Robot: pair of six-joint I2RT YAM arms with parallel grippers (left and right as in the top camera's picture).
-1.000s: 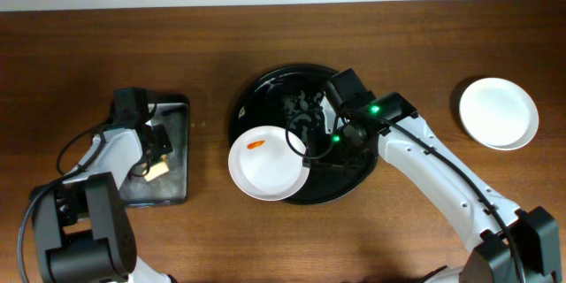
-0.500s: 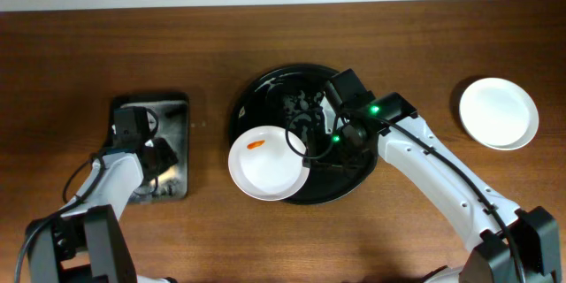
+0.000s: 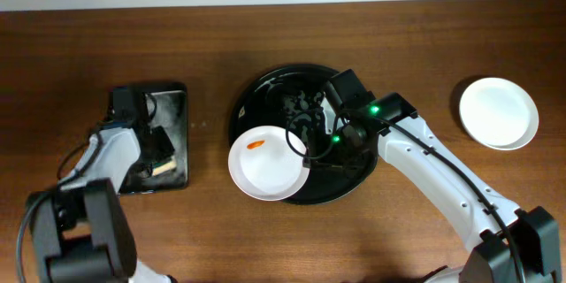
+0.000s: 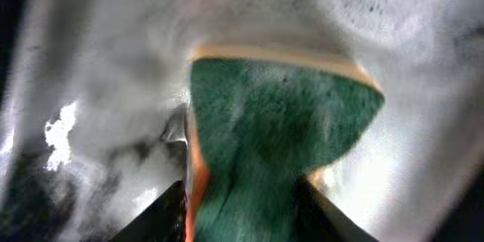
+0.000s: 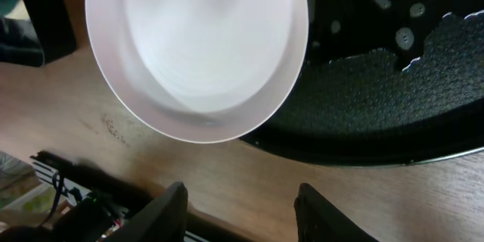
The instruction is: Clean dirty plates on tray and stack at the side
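Observation:
The white plate (image 3: 251,179) hangs over the round tray's rim, so next my right gripper moves it fully onto the tray (image 3: 287,110) and holds it before my left gripper wipes.
A white plate (image 3: 268,163) with a small orange smear (image 3: 256,144) lies partly on the front-left rim of the round black tray (image 3: 265,84) and overhangs the table. In the right wrist view the plate (image 5: 197,45) sits just ahead of my right gripper (image 5: 242,204), which is open and empty, with bare wood between its fingers. In the overhead view the right gripper (image 3: 302,146) is at the plate's right rim. My left gripper (image 4: 242,197) is shut on a green and yellow sponge (image 4: 280,136) inside the rectangular black container (image 3: 181,133). A clean white plate (image 3: 498,112) lies at the far right.
The tray's wet black floor (image 5: 393,83) shows water drops and foam. The container's wet floor (image 4: 98,60) shows grey foam. Wooden table surrounds everything, with a pale wall edge along the back.
My left gripper has shifted about inside the container with the sponge, and the container has moved slightly. The right arm and the plate have not moved.

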